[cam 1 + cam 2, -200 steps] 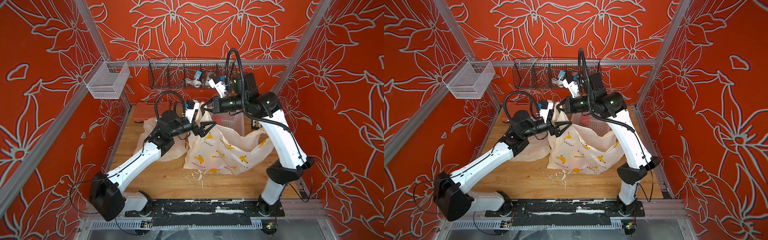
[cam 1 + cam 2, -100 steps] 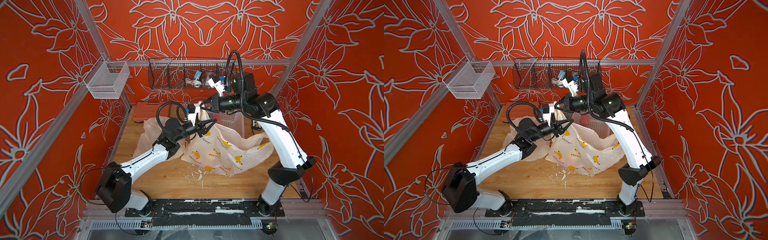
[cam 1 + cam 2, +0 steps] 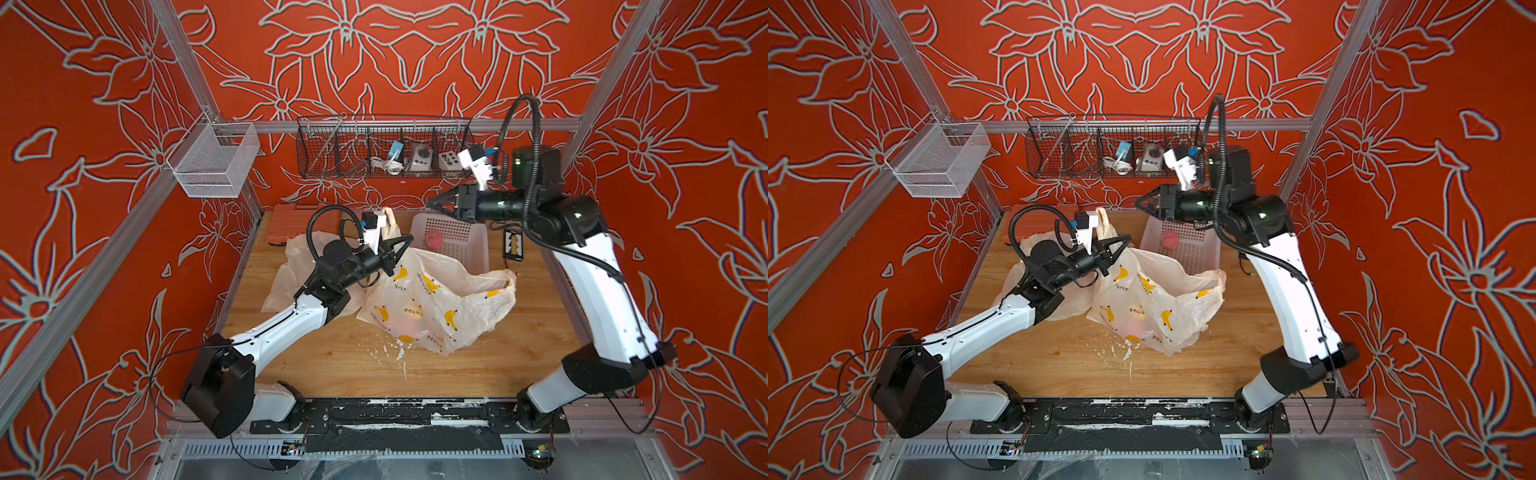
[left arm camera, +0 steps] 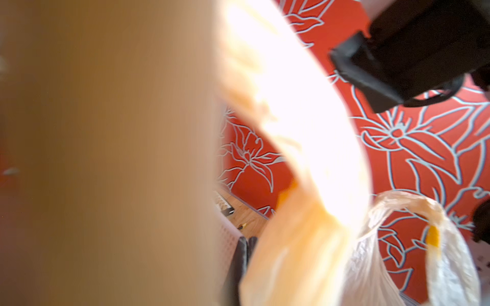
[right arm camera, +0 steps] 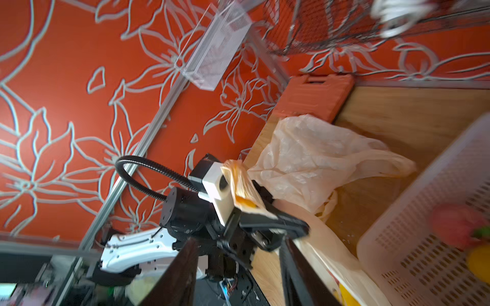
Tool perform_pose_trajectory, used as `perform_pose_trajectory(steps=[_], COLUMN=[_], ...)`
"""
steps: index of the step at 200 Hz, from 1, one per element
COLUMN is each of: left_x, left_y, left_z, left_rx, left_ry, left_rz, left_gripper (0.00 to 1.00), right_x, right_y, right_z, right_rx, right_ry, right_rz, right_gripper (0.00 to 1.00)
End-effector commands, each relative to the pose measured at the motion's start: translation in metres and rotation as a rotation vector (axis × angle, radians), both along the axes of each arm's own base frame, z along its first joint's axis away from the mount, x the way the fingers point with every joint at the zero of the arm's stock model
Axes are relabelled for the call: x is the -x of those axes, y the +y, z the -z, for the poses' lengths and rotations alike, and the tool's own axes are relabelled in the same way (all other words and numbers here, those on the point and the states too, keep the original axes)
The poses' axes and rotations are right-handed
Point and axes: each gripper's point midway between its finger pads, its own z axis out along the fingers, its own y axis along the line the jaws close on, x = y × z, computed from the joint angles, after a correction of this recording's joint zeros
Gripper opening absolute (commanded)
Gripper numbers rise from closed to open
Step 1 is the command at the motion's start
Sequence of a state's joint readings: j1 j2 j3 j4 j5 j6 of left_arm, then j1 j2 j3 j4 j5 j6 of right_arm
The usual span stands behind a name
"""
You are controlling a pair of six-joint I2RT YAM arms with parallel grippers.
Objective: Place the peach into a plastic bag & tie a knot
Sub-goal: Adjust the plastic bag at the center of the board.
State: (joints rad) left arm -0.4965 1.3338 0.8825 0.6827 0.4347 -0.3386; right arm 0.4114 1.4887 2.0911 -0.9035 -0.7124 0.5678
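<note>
I should hook and lift up the loose handle (image 3: pixel 502 284) with my right gripper before tying, because there is a handle of the plastic bag over my left gripper (image 3: pixel 389 224) and the plastic bag's loose handle sags low.
The plastic bag (image 3: pixel 436 299) (image 3: pixel 1154 303), translucent with yellow banana prints, lies slumped mid-table. A pink-orange blur, the peach (image 3: pixel 410 329) (image 3: pixel 1136 328), shows faintly through its lower part. My left gripper (image 3: pixel 407 239) (image 3: pixel 1126 239) is shut on the bag's upper edge, and a handle strip (image 5: pixel 240 190) drapes over its wrist camera. Blurred plastic fills most of the left wrist view, where the left gripper (image 4: pixel 248 246) has its fingers pressed together. My right gripper (image 3: pixel 432 203) (image 5: pixel 238 265) hangs open and empty above the basket, apart from the bag.
A white perforated basket (image 3: pixel 465 245) at the back holds a pink fruit (image 3: pixel 434 240) and a yellow one (image 5: pixel 480 262). A second plain bag (image 3: pixel 295 266) lies under the left arm. An orange case (image 3: pixel 286 220) sits back left, a black device (image 3: pixel 514 245) back right. Wire baskets (image 3: pixel 382 149) hang on the wall.
My left gripper has shut on the bag's edge. My right gripper has opened, let go of the bag and drawn back to the right; the bag has sagged onto the table.
</note>
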Motion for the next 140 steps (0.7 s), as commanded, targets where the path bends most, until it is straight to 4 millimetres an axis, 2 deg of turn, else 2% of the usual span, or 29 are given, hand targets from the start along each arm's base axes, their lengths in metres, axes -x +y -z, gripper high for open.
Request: perform_pose_trajectory(steps=[1,17,33,43,55,78,102,140], left_x=[-0.009,-0.014,-0.02,-0.024,-0.029,-0.029,-0.022,-0.012], left_y=[0.022,0.035,0.048,0.054,0.059,0.06,0.054,0.045], left_z=[-0.001,0.002,0.005,0.009,0.012,0.01,0.005,0.006], left_rx=[0.027,0.032,0.033,0.025,0.022,0.031,0.037,0.075], left_ry=[0.059,0.096,0.129,0.157,0.185,0.182,0.176,0.2], left_rz=[-0.088,-0.129,-0.158,-0.168,-0.165,-0.14,-0.088,-0.004], left_gripper=[0.0,0.0,0.0,0.0,0.0,0.0,0.0,0.0], right_x=[0.022,0.031,0.048,0.058,0.069,0.083,0.07,0.019], right_y=[-0.054,-0.088,-0.106,-0.108,-0.108,-0.102,-0.091,-0.082], right_z=[0.02,0.062,0.091,0.101,0.105,0.123,0.142,0.154], right_rx=[0.163,0.286,0.327,0.328,0.319,0.298,0.187,0.041], right_ry=[-0.093,-0.061,-0.041,-0.051,-0.071,-0.077,-0.099,-0.215], right_rz=[0.134,0.231,0.264,0.257,0.235,0.18,0.188,0.275], right_gripper=[0.62,0.7,0.77,0.84,0.97,0.97,0.97,0.97])
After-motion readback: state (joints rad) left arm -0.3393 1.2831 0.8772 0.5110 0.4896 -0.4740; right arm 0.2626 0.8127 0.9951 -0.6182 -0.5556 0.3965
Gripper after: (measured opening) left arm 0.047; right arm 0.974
